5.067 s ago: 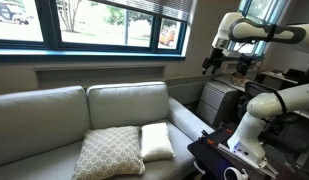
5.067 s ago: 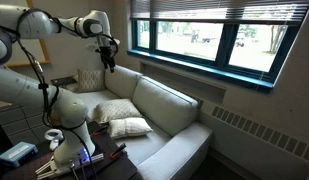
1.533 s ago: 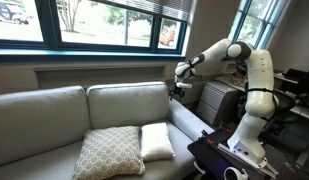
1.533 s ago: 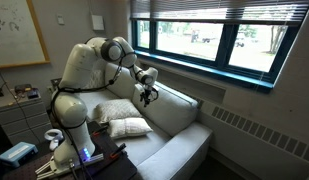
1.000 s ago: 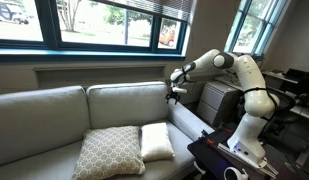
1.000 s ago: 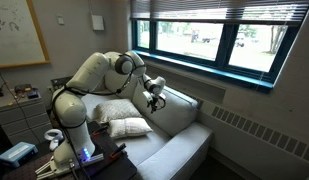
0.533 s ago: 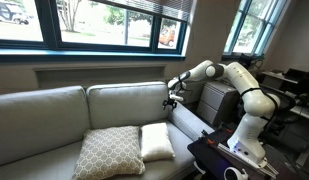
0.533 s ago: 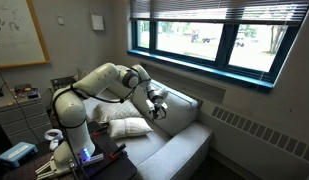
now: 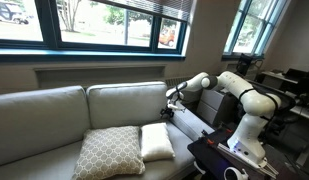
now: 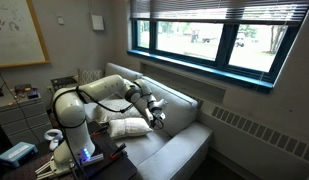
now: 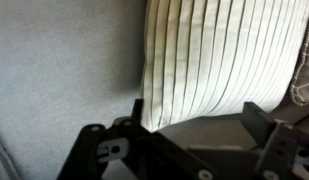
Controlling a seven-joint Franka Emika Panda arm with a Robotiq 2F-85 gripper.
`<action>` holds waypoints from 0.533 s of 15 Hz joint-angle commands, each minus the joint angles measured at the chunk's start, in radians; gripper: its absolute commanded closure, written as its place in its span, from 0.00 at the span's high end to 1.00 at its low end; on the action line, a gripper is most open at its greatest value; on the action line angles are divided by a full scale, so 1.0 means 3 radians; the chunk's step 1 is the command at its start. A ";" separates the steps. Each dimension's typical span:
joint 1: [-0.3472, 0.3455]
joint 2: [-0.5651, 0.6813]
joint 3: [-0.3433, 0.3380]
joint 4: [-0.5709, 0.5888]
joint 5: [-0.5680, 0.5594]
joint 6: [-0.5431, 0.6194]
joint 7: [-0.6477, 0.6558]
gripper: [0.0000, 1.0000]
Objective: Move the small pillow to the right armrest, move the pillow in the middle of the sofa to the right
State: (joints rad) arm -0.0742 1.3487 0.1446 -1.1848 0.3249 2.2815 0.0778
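The small pillow's corner [image 11: 159,119] is between my open fingers, so my gripper goes on moving down until the fingers are on both sides of the ribbed edge [image 11: 198,112], and then closes.
A small white ribbed pillow [image 9: 156,141] lies on the grey sofa [image 9: 54,110], next to a larger patterned pillow [image 9: 107,152]. Both show in both exterior views, the small pillow [image 10: 129,127] and the patterned one [image 10: 116,108]. My gripper [image 9: 167,110] hangs just above the small pillow's edge, near the sofa's armrest [image 9: 191,122]. It also shows in an exterior view [image 10: 154,120]. In the wrist view the gripper [image 11: 199,122] is open and empty. The small pillow [image 11: 224,55] fills the picture ahead of the fingers, with the edge of the patterned pillow [image 11: 304,85] at the right.
A light grey cabinet [image 9: 219,100] stands beside the sofa's armrest. A window [image 9: 94,25] runs behind the sofa back. The robot's base table [image 9: 229,160] holds small items. The far sofa seat [image 10: 179,145] has free room.
The arm has swung down from high beside the window to just above the small pillow. The gripper stayed open. The pillows have not moved.
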 commanded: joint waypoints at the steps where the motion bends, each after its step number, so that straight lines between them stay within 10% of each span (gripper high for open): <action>1: -0.0143 0.0525 0.0218 0.0589 0.0151 -0.0079 -0.0149 1.00; 8: -0.0390 0.0466 0.0394 0.0059 0.0576 0.0201 -0.0495 1.00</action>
State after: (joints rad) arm -0.1499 1.4884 0.2238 -1.1202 0.4477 2.3148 -0.0141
